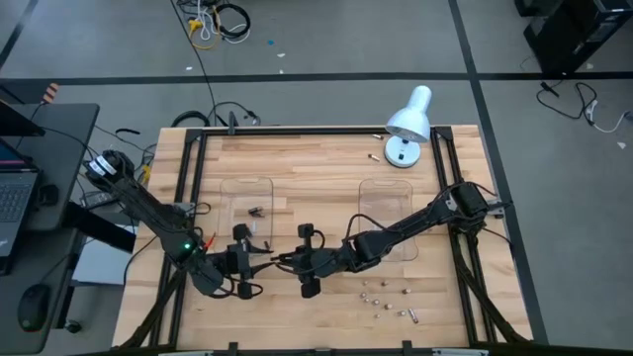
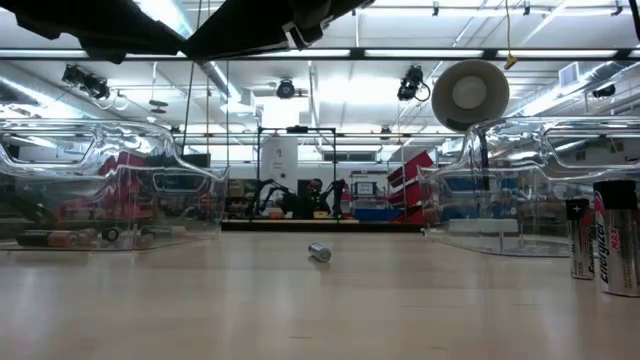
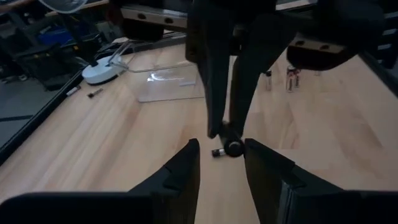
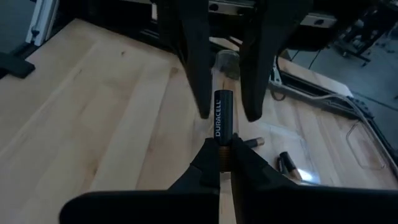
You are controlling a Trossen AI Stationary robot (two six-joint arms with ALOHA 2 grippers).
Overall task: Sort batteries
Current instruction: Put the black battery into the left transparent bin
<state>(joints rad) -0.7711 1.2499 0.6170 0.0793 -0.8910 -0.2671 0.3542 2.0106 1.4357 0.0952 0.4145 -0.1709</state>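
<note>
Next, I take the battery by its black end (image 4: 223, 111) with my left gripper and carry it to the tray of matching batteries (image 1: 247, 206), because my right gripper is holding it and that tray is on my left arm's side.
My right gripper (image 4: 224, 146) is shut on a black-and-copper battery (image 4: 222, 118), held above the table's middle near the front (image 1: 283, 262). My left gripper (image 3: 221, 149) faces it from the left. It is open, and its fingers (image 4: 194, 81) stand on either side of the battery's black end without touching it. A clear tray (image 1: 247, 208) at the left holds a few dark batteries (image 1: 258, 211). A second clear tray (image 1: 388, 213) lies at the right. Loose batteries (image 1: 384, 297) sit on the wood near the front right. My right gripper pinches the battery's copper-coloured end (image 4: 224, 151) between its two fingertips. The fingers come from the table's right, slanting slightly down. The battery sticks out beyond them in line with the fingers, toward my left gripper, lifted clear of the table.
A white desk lamp (image 1: 410, 124) stands at the far right corner. One battery (image 2: 320, 252) lies on its side mid-table, and others (image 2: 615, 240) stand upright close to the low camera. A black metal frame (image 1: 188, 198) borders the table.
</note>
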